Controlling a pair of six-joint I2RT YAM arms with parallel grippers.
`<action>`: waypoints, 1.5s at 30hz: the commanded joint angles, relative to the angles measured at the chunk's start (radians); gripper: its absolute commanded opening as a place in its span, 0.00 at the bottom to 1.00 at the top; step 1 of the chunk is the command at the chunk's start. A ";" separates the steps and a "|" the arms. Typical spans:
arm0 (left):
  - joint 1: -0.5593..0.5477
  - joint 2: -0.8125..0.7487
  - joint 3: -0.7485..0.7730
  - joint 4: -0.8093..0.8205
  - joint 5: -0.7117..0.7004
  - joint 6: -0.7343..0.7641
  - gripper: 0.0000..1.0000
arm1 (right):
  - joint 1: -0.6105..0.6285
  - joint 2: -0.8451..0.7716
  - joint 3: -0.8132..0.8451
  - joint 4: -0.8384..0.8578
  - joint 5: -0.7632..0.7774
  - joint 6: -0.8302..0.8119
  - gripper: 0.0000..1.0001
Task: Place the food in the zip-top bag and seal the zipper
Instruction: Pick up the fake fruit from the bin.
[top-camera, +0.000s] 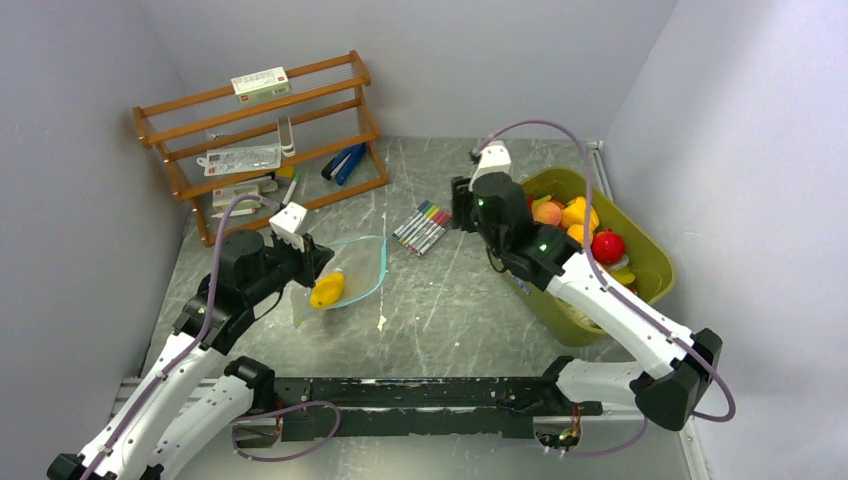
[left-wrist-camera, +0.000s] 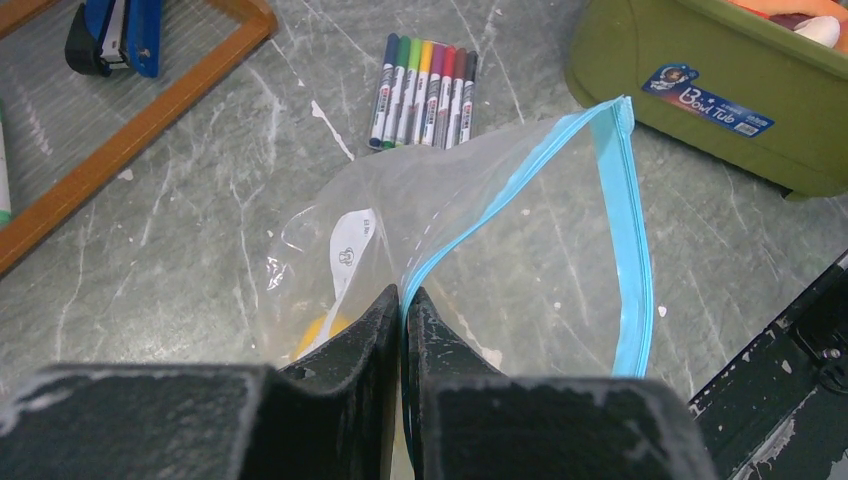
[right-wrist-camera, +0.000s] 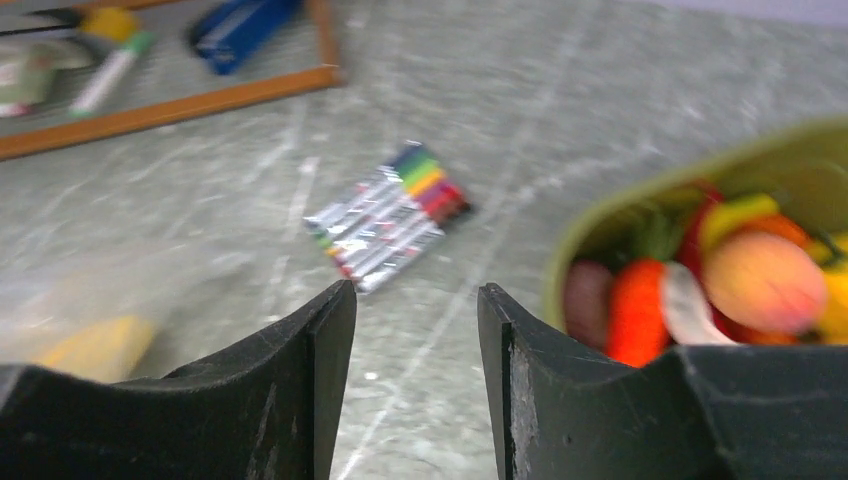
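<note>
The peach is on top in the olive-green tub, so my open right gripper should go on moving over the tub until its fingers are on both sides of the peach.
The clear zip-top bag lies left of centre with its teal-blue zipper spread open. A yellow toy food lies inside it and shows through the plastic in the left wrist view. My left gripper is shut on the zipper edge of the bag. My right gripper is open and empty, up in the air between the marker pens and the olive-green tub. The tub holds several toy foods; orange, peach and red ones show in the right wrist view.
A pack of coloured marker pens lies on the table between bag and tub. A wooden rack with a stapler and small items stands at the back left. Grey walls close in on three sides.
</note>
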 joint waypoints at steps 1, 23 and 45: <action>0.004 -0.014 0.011 0.013 0.031 0.013 0.07 | -0.111 0.000 0.033 -0.250 0.138 0.130 0.49; 0.004 -0.001 0.016 0.015 0.064 0.021 0.07 | -0.589 0.162 -0.087 -0.003 0.101 0.006 0.63; 0.004 -0.036 0.014 0.014 0.068 0.021 0.07 | -0.709 0.285 -0.126 0.049 -0.081 0.010 0.80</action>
